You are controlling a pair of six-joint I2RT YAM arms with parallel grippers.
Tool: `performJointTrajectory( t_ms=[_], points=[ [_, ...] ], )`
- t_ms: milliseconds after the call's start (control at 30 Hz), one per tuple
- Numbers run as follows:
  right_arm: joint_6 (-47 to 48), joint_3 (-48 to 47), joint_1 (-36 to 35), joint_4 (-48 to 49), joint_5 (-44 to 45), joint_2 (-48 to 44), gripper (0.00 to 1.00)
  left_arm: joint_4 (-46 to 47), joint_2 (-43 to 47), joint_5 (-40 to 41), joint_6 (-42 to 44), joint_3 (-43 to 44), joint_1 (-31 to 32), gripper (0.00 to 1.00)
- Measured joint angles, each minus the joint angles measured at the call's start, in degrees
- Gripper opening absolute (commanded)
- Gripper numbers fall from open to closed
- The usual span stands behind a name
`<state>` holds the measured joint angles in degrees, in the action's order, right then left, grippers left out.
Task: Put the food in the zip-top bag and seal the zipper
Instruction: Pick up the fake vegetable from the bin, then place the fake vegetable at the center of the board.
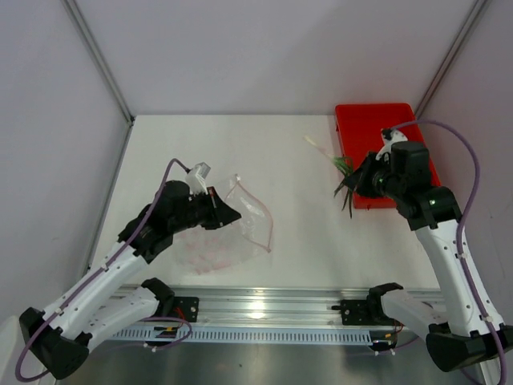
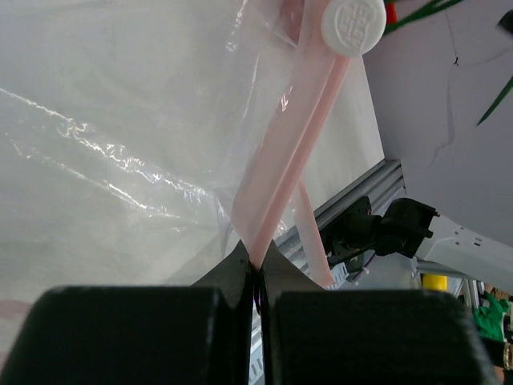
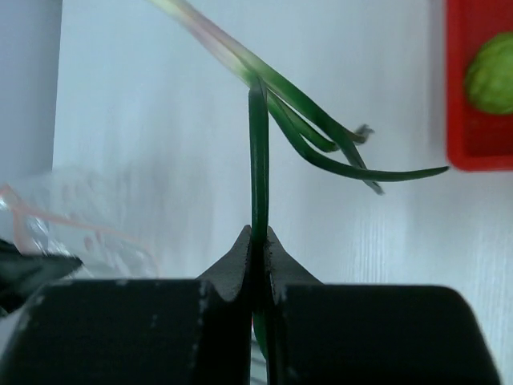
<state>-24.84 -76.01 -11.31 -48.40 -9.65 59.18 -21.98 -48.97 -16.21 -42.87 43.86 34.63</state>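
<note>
My right gripper should go on toward the open white surface [image 1: 302,220] by the bag and let go there, because the green onion's pale stalk is clear of the red tray.
My left gripper [image 1: 231,213] [image 2: 258,261] is shut on the pinkish zipper strip [image 2: 292,144] of the clear zip-top bag [image 1: 232,228] and holds the bag's mouth edge up off the table. A white round slider [image 2: 353,24] sits on the strip. My right gripper [image 1: 358,178] [image 3: 258,241] is shut on a leaf of the green onion [image 3: 304,112] [image 1: 341,172], holding it left of the red tray [image 1: 377,120]. A small green round fruit [image 3: 490,72] lies in the tray. The tan fruits and the dark purplish-red piece are out of view.
A metal rail [image 1: 264,309] runs along the table's near edge. Grey walls close in the left, back and right sides. The right arm covers much of the red tray.
</note>
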Motion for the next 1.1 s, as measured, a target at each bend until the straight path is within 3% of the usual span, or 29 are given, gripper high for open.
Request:
performJointTrajectory(
  t_ms=[300, 600, 667, 700, 800, 833, 933, 1100],
  points=[
    [0.50, 17.94, -7.72, 0.63, -5.49, -0.22, 0.00, -6.23, 6.01, 4.07, 0.35, 1.16, 0.02, 0.00],
    [5.53, 17.77, -10.97, 0.68, -3.50, 15.45, 0.04, -10.38, 7.85, 6.91, 0.35, 2.56, 0.02, 0.01],
    [6.56, 16.02, -10.97, 0.83, -2.95, 20.09, 0.09, -10.62, 7.85, 7.13, 0.35, 2.80, 0.02, 0.01],
    [7.15, 14.69, -10.97, 1.14, -2.62, 23.26, 0.22, -10.75, 7.85, 7.19, 0.37, 2.80, 0.02, 0.00],
    [8.22, 11.56, -11.10, 1.86, -0.44, 29.92, 0.39, -11.34, 7.72, 7.65, 0.44, 2.80, 0.02, 0.01],
    [8.39, 10.60, -11.23, 2.23, 0.52, 31.65, 0.48, -11.47, 7.65, 7.78, 0.48, 2.80, 0.02, 0.00],
    [8.90, 7.48, -11.89, 3.19, 4.70, 36.13, 0.63, -11.74, 7.02, 8.41, 0.85, 2.93, 0.02, 0.01],
    [8.11, 2.03, -14.51, 3.08, 14.82, 37.70, 0.72, -11.80, 5.40, 8.61, 1.46, 3.28, 0.02, 0.01]
  ],
)
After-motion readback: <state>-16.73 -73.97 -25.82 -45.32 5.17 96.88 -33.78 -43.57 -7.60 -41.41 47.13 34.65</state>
